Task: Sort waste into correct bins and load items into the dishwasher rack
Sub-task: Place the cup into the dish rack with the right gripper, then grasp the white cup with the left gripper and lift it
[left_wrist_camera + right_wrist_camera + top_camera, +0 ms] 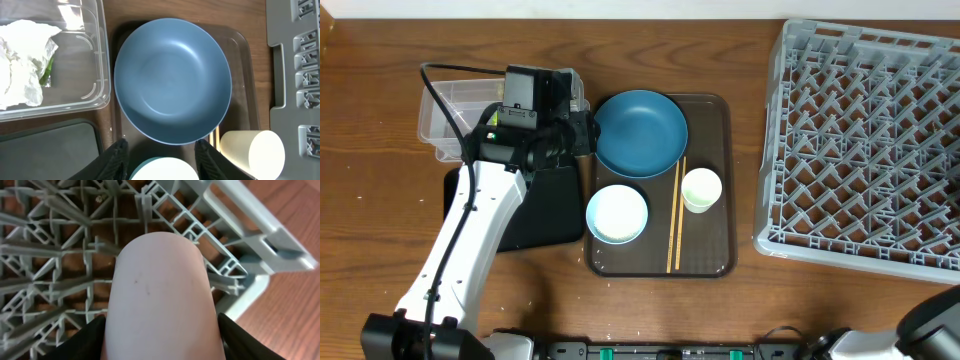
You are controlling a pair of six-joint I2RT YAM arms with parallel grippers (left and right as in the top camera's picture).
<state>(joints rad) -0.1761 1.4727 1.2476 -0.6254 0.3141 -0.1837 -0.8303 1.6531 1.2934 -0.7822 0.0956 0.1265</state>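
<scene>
The pale green cup (701, 189) rests on my left gripper's side, well away from the grey rack's corner (935, 205). Next, my left gripper passes it to my right gripper.
My left gripper (582, 131) (162, 152) is open and empty, at the left rim of the large blue bowl (641, 132) (172, 80) and above the white bowl (617, 213) (162, 171). The pale green cup (701, 189) (252, 150) and the chopsticks (675, 215) lie on the brown tray. The clear tub (448, 110) (95, 75) holds the white tissue (20, 60) and the green wrapper (46, 73). The black tray (555, 205) (45, 150) is beside it. My right gripper (162, 342) is shut on the pinkish cup (160, 290) over a corner of the grey rack (865, 150) (55, 255). No rice grains show.
The brown serving tray (720, 235) (245, 60) lies between the bins and the rack. My left arm (460, 250) crosses over the black tray. Only part of my right arm (932, 318) shows at the bottom right of the overhead view.
</scene>
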